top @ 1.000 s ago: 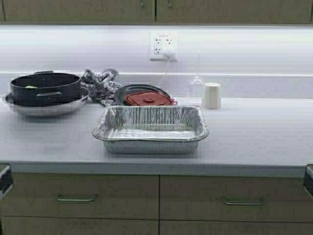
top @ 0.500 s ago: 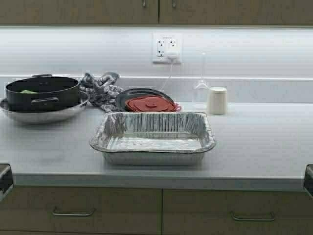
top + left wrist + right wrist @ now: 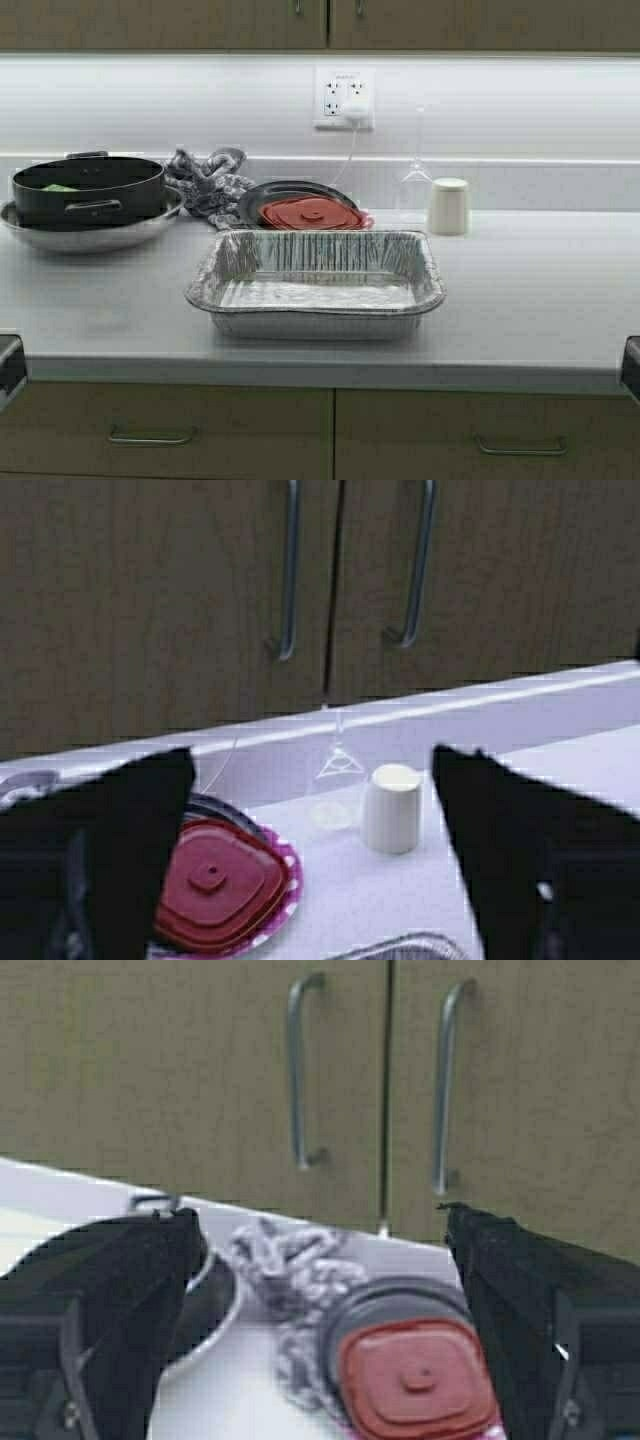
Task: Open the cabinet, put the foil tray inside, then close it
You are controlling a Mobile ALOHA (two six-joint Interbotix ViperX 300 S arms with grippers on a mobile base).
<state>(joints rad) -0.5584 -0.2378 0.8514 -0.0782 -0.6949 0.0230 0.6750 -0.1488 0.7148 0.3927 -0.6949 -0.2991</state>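
The tan door (image 3: 485, 25) will swing outward on its outer edge when I pull, because the metal handles are at the meeting edges (image 3: 328, 24).
The foil tray (image 3: 315, 283) is silver with ribbed sides and sits empty in the middle of the counter, near its front edge. Only its rim (image 3: 400, 948) shows in the left wrist view. Above, the cabinet (image 3: 200, 22) has both tan doors shut, its two metal handles (image 3: 300, 1080) side by side at the meeting edges. My left gripper (image 3: 312, 810) is open and holds nothing; it is raised high, above the level of the counter. My right gripper (image 3: 320, 1260) is also open and empty, facing the cabinet doors (image 3: 150, 1070) from about their own height.
A black pot in a steel bowl (image 3: 88, 190) stands at the counter's left. Behind the tray lie a grey cloth (image 3: 208, 182) and a dark plate with a red lid (image 3: 305, 208). A wine glass (image 3: 415, 170) and a white cup (image 3: 448, 206) stand at the back right. Base drawers (image 3: 150, 435) run below.
The robot has driven closer to the counter, so the whole scene looks larger and lower. Nothing on the counter has moved, and both grippers stay open.
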